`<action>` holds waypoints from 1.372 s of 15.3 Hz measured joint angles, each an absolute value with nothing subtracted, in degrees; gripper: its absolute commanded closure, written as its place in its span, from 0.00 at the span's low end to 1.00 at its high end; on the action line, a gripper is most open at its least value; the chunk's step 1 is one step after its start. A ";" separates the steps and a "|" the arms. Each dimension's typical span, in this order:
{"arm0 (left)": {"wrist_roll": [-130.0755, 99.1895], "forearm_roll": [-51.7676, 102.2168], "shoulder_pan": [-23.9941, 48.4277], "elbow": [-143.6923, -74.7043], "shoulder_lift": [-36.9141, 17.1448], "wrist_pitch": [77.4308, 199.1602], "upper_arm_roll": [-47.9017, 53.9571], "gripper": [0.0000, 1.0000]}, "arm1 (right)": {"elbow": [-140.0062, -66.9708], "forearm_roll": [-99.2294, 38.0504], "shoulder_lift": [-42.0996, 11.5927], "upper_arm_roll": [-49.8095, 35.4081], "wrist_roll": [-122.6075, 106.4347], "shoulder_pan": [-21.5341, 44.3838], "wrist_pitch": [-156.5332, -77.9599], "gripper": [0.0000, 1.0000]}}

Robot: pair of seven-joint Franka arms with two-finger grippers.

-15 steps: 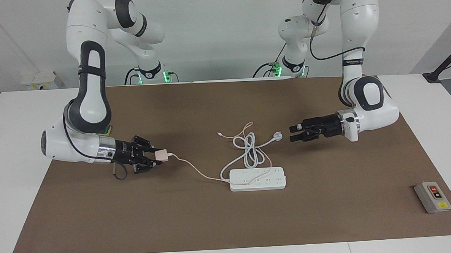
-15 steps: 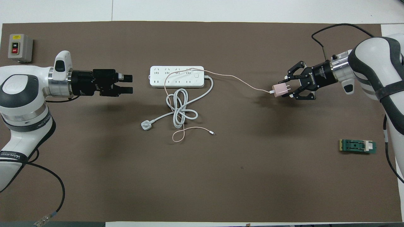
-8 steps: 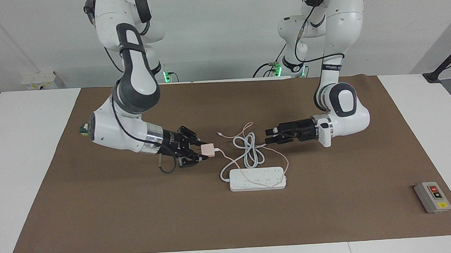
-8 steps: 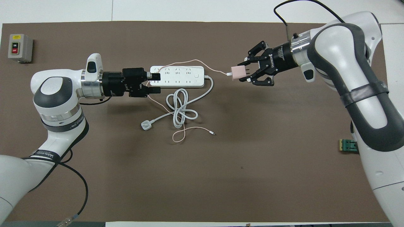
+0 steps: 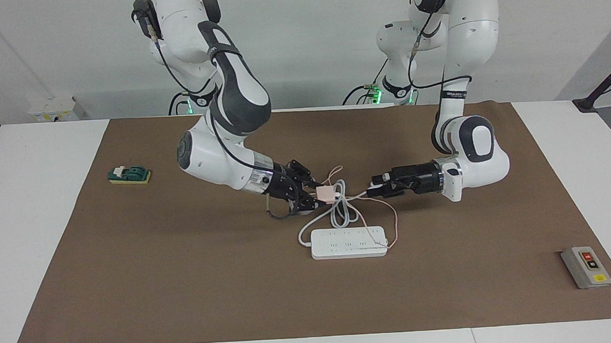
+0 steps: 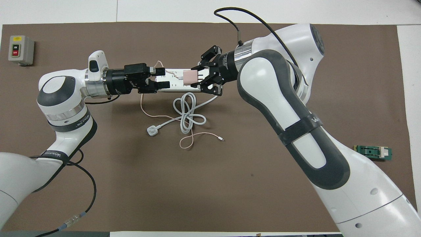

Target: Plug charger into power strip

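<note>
The thin pink cable (image 6: 160, 62) should trail along in a loop when I carry the charger, while its far end stays where it is, because its bend (image 6: 142, 106) hangs loose.
The power strip (image 5: 349, 243) lies flat on the brown mat and shows partly between the grippers in the overhead view (image 6: 177, 87). My right gripper (image 5: 321, 194) is shut on the pale-pink charger (image 5: 327, 193) and holds it in the air. Seen from overhead, the charger (image 6: 190, 78) and right gripper (image 6: 193, 78) are over the strip's right half. My left gripper (image 5: 374, 185) is open, raised over the strip's end toward the left arm (image 6: 161, 78), tips facing the charger. The thin pink cable (image 5: 393, 224) (image 6: 143, 106) hangs from the charger and drapes past the left gripper.
The strip's thick white cord (image 6: 187, 112) lies coiled nearer the robots and ends in a round white plug (image 6: 152, 131). A grey button box (image 5: 585, 267) sits at the left arm's end (image 6: 20, 50). A green block (image 5: 129, 174) lies at the right arm's end (image 6: 373, 152).
My right gripper carried the charger from the right arm's end to over the strip. My left gripper moved in over the strip's end. The pink cable slackened into a loop.
</note>
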State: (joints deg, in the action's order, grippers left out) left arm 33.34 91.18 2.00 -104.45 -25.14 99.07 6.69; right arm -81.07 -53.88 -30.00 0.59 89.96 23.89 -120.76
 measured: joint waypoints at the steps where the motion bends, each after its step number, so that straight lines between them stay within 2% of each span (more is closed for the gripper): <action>1: 34.41 91.18 2.13 -104.29 -25.31 99.07 6.69 0.00 | -80.98 -53.88 -30.05 0.58 90.51 24.70 -121.53 1.00; 15: 43.59 91.18 4.45 -104.57 -25.75 99.10 6.75 0.00 | -80.85 -53.88 -30.47 0.62 91.70 26.66 -122.92 1.00; 19: 44.35 91.18 4.57 -104.89 -25.75 99.04 6.72 0.09 | -80.85 -53.88 -30.49 0.65 91.70 26.66 -122.92 1.00; 21: 44.54 91.18 4.58 -104.91 -25.75 98.56 6.72 0.20 | -80.85 -53.88 -30.49 0.65 91.70 26.66 -122.92 1.00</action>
